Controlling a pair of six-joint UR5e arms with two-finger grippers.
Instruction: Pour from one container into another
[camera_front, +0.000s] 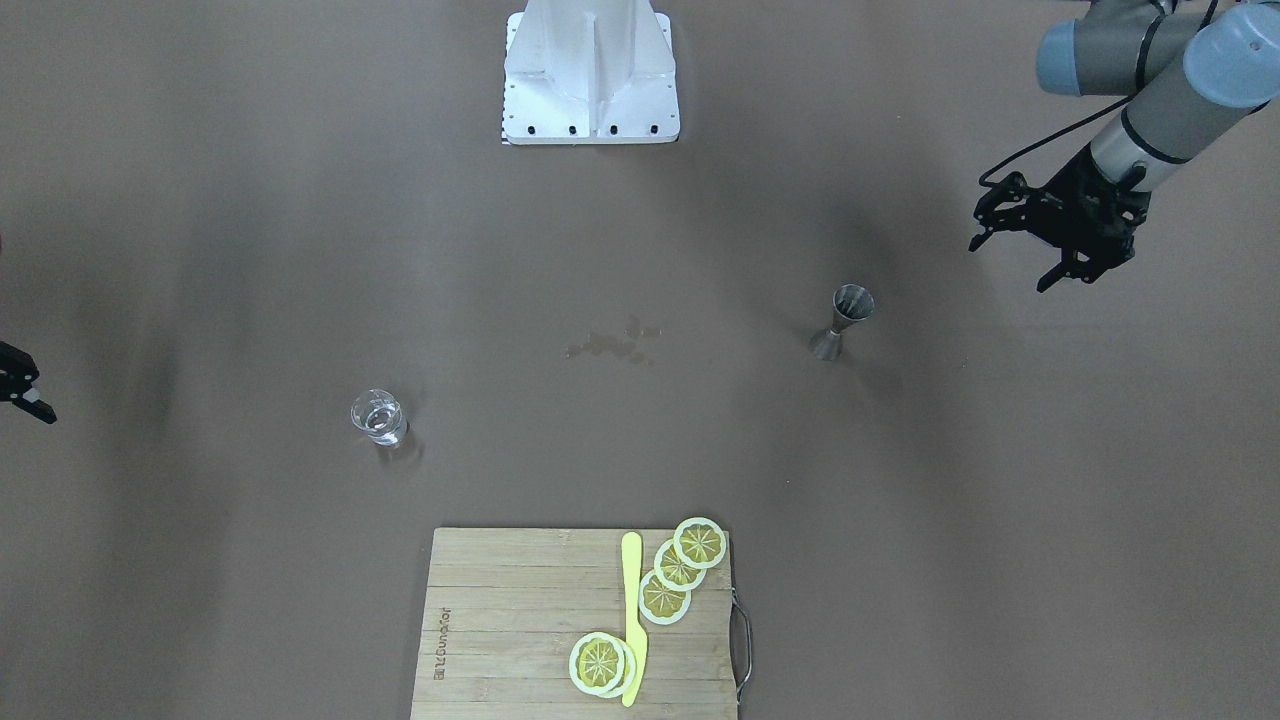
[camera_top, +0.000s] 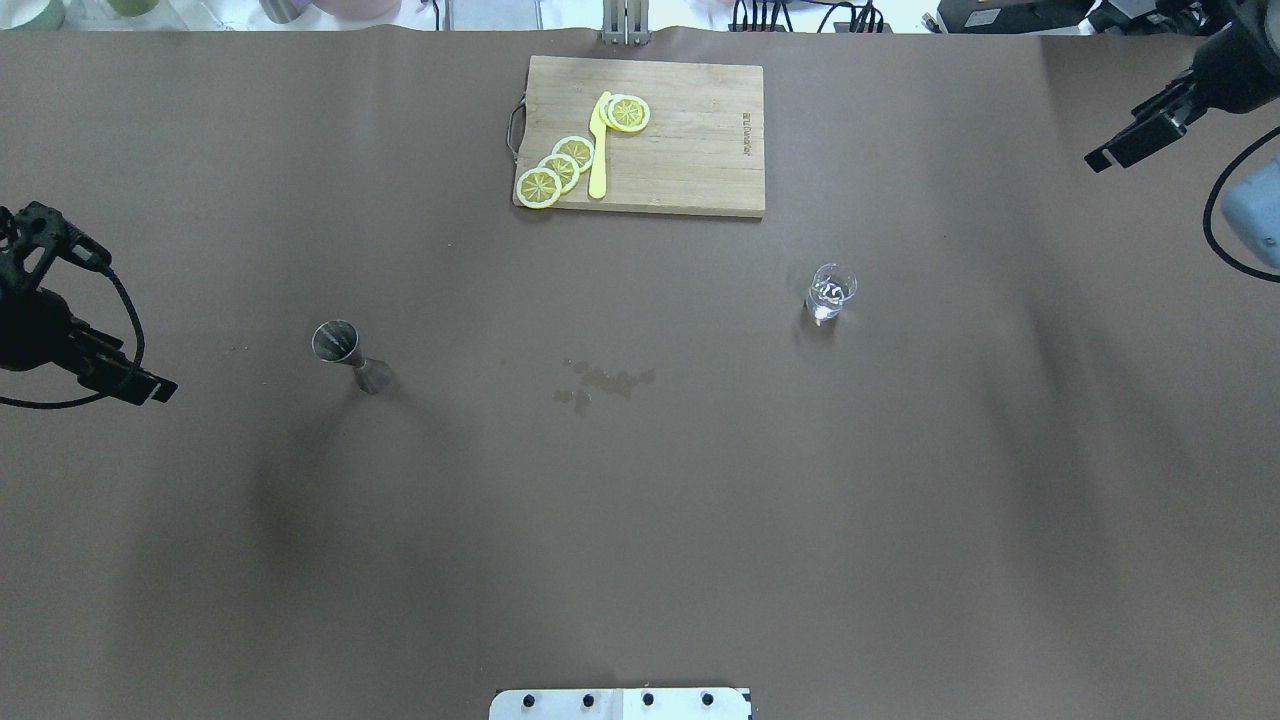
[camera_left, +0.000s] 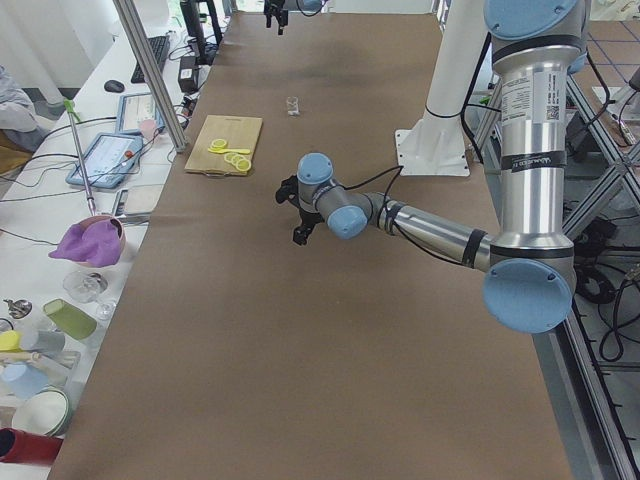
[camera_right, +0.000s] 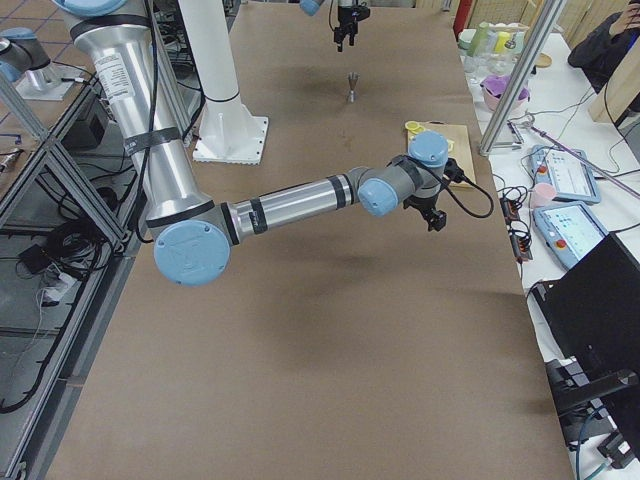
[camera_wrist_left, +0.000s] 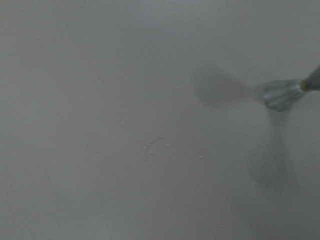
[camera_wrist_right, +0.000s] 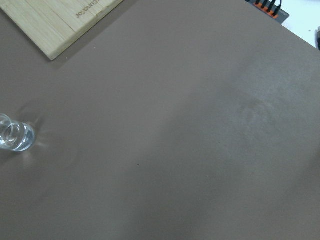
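I have my left gripper pointing steeply down beside the upright jigger (camera_front: 842, 320), so next I move it back, make it level and bring it to the jigger from the robot base's side (camera_front: 859, 246).
The small clear glass (camera_front: 380, 415) stands upright on the brown table with clear liquid in it; it also shows in the overhead view (camera_top: 830, 292) and at the left edge of the right wrist view (camera_wrist_right: 15, 136). Standing upright on its own is the steel hourglass jigger (camera_front: 843, 322) (camera_top: 345, 355). Its base shows at the right edge of the left wrist view (camera_wrist_left: 282, 95). My left gripper (camera_front: 1007, 267) hangs open and empty above the table, outward of the jigger and apart from it. My right gripper (camera_front: 22, 388) is only partly in view at the table's edge, far from the glass.
A wooden cutting board (camera_front: 500, 620) lies at the table's far side from the robot, bearing lemon slices (camera_front: 680, 570) and a yellow knife (camera_front: 632, 620). Small wet spots (camera_front: 615, 343) mark the table between glass and jigger. The white robot base (camera_front: 590, 70) stands at the near side.
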